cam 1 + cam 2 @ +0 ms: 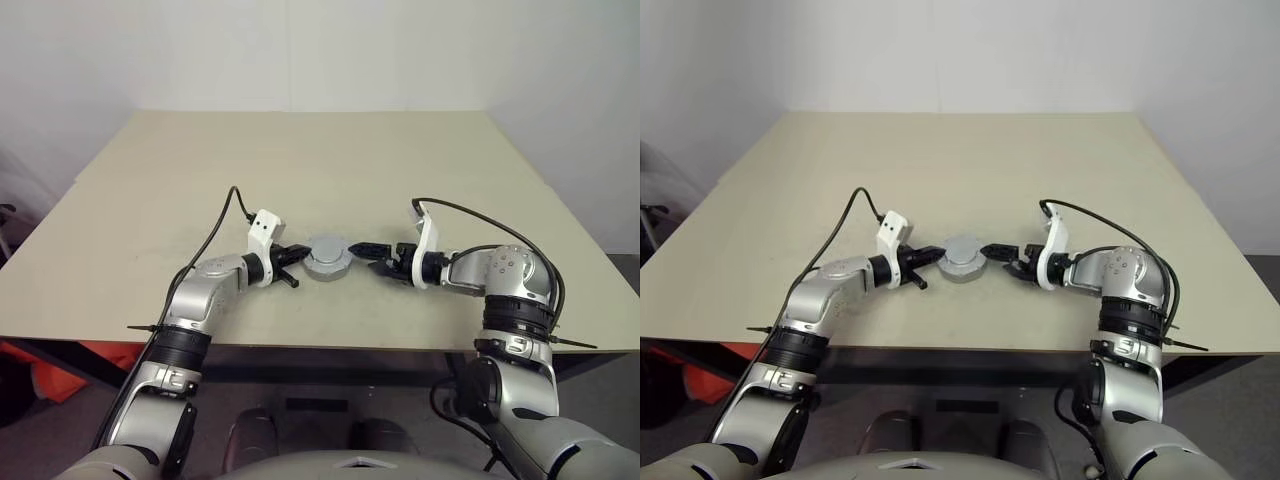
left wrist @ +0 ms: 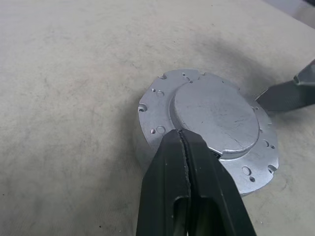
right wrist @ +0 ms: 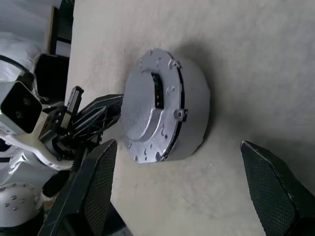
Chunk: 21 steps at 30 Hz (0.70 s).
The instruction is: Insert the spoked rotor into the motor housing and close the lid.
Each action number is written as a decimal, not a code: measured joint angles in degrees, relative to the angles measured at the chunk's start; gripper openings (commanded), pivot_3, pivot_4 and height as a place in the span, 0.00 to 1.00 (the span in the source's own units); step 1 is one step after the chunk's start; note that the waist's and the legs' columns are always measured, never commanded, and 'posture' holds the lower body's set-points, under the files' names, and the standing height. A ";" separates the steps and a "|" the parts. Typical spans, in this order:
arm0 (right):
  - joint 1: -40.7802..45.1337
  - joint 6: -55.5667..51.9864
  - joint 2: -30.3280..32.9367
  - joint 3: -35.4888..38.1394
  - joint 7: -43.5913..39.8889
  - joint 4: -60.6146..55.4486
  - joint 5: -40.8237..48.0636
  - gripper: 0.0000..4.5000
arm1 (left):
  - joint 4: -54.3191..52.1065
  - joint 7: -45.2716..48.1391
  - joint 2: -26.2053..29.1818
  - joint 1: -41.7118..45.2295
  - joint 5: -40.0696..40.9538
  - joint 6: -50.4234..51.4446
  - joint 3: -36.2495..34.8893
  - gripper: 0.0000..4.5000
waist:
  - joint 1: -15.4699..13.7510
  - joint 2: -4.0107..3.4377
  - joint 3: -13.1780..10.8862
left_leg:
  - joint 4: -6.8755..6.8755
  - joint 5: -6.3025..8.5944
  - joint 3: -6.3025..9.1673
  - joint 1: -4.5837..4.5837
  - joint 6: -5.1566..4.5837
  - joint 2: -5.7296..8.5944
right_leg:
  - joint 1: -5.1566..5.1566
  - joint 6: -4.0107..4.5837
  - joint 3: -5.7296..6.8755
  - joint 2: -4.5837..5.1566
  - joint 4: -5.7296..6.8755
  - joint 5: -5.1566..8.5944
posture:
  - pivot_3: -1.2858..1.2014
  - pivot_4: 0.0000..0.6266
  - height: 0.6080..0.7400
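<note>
I expect the lid to stay on and come up with the motor housing when I lift it, because my right gripper's fingers will press the lid (image 3: 180,114) and the motor housing (image 1: 328,271) together.
The motor housing (image 1: 328,268), a short grey round cup, stands near the table's front edge between my two grippers. The lid (image 2: 211,110), a grey disc with a notched rim and a raised middle, lies on top of it, and a dark gap shows between its rim (image 3: 147,142) and the housing wall (image 3: 197,113) on one side. My left gripper (image 2: 180,133) is shut with nothing between its fingers, and its tips rest against the lid's edge on the left side. My right gripper (image 1: 369,256) stands open just right of the housing, apart from it. The spoked rotor is hidden.
The beige table (image 1: 300,160) stretches wide behind and to both sides of the housing. Its front edge (image 1: 320,345) runs close below both arms. An orange object (image 1: 40,365) sits on the floor under the table's left corner.
</note>
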<state>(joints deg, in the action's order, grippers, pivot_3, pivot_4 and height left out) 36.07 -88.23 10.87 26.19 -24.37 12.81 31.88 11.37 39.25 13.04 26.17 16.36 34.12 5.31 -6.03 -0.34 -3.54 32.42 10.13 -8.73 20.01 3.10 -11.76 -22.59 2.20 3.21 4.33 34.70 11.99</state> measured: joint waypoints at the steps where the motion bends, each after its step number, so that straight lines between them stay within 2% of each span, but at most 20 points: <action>1: -0.18 0.00 -0.66 0.19 0.42 0.28 0.00 0.99 | 0.00 0.01 0.03 0.00 0.00 -0.09 0.05 0.00 | -0.07 0.00 0.00 | -0.01 -0.01 0.00 0.00 0.03 0.00 | -0.01 0.00 0.00 0.00 0.00 0.00 | 0.52 0.00 1.00; 16: 2.34 6.76 -7.00 2.78 1.99 8.59 0.32 0.99 | 0.06 -0.59 1.02 -0.07 -1.09 -1.04 0.00 0.00 | 0.48 -0.05 0.05 | -0.20 -0.13 0.00 -0.25 0.22 -0.01 | 0.03 -0.02 0.00 -0.02 0.00 0.01 | 0.52 0.00 1.00; 21: 4.23 9.42 -7.41 2.34 1.47 12.81 0.32 0.99 | 0.05 -0.79 1.29 -0.13 -1.30 -1.19 -0.09 0.00 | 0.58 -0.06 0.05 | -0.24 -0.13 -0.01 -0.24 0.22 -0.03 | -0.02 0.00 0.00 -0.04 0.02 0.00 | 0.52 0.00 1.00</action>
<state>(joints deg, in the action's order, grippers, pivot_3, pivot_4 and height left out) 40.30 -78.81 3.45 28.53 -22.90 25.62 32.20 11.42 38.45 14.33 26.04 15.06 32.93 5.22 -5.45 -0.39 -3.49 32.18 9.99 -8.74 19.77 3.32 -11.79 -22.61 2.19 3.21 4.30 34.72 11.99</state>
